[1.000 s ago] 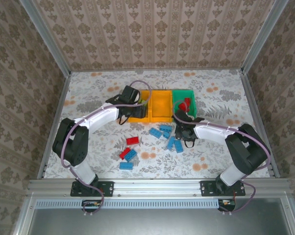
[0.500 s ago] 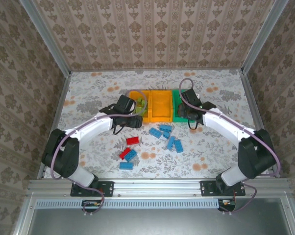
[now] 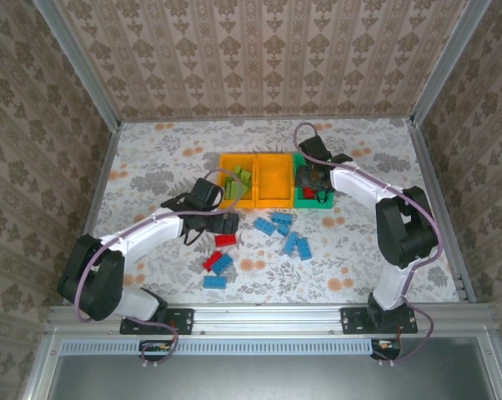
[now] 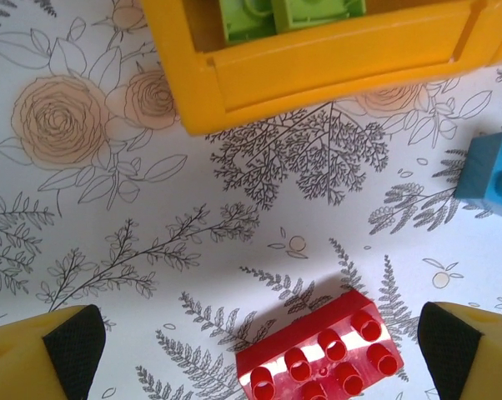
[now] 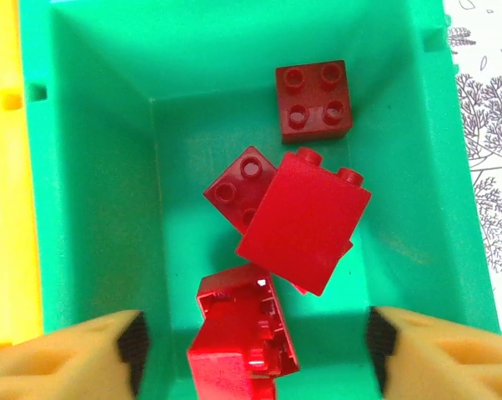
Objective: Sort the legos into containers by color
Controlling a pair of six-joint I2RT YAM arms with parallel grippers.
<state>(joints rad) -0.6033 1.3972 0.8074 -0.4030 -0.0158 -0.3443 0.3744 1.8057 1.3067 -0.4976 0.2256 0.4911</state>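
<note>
I keep moving my right gripper on to the blue lego nearest its arm and close there, as the red lego clear of my fingers is in the green container.
My left gripper hangs open just above the table, with a red lego lying between its yellow fingers, untouched. Just beyond stands the left orange container, holding light green legos. My right gripper is open over the green container. Several red legos lie inside it; one, underside up, sits between the fingers, clear of both pads. The middle orange container looks empty.
Several blue legos are scattered on the flowered table in front of the containers. Two more blue ones and a red one lie nearer the left arm. A blue lego sits to the right of my left gripper.
The right gripper rose from the blue legos to the green container and stands open over it. The left gripper drew back from the left orange container to the red lego on the table.
</note>
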